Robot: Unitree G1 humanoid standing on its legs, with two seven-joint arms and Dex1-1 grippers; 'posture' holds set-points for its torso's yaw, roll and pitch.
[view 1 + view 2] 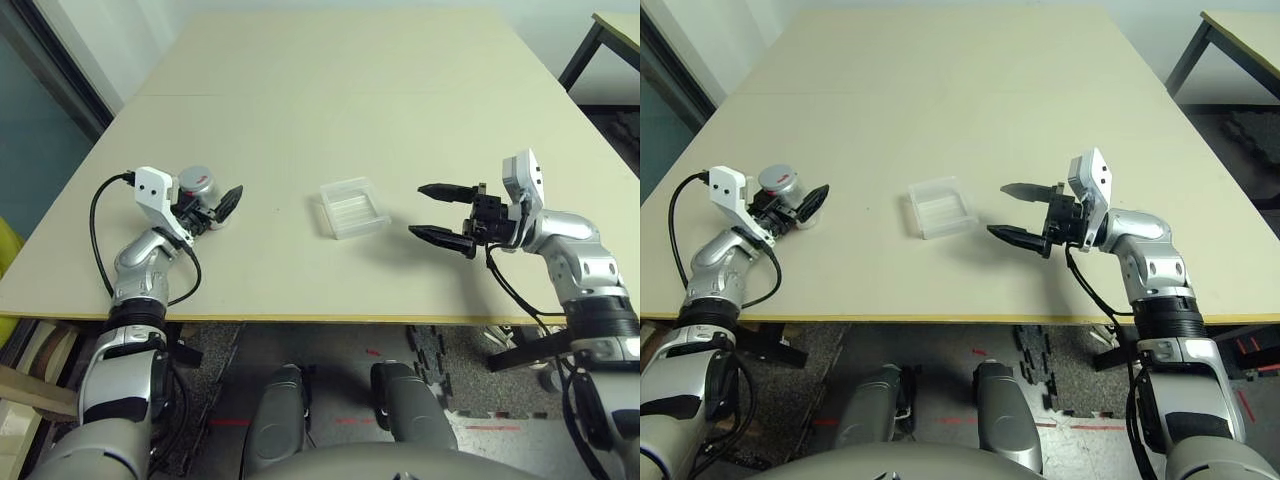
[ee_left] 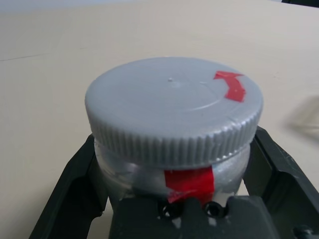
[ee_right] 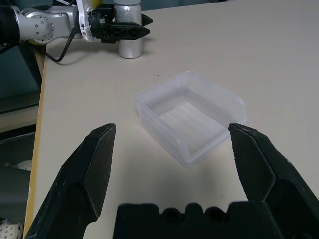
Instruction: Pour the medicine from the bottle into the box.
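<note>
The grey cap (image 1: 196, 179) will unscrew from the bottle when the robot turns it, because the rim of the cap is ribbed (image 2: 174, 145) under a curved red mark.
The bottle (image 1: 197, 183) stands upright near the table's left edge, with its grey cap and red mark (image 2: 174, 109) on. My left gripper (image 1: 210, 205) is open around it; one black finger (image 2: 75, 189) stands close on each side of the body, and I cannot tell whether they touch. The clear box (image 1: 353, 207) sits at the table's middle front and looks empty. My right gripper (image 1: 416, 210) hovers open just right of the box, pointing at it, with the box (image 3: 192, 117) seen between its fingers. The medicine is hidden.
The beige table (image 1: 330, 90) stretches far behind the things. Its front edge runs just below both grippers. A black cable (image 1: 95, 215) loops off my left wrist. A second table's corner (image 1: 612, 30) shows at the far right.
</note>
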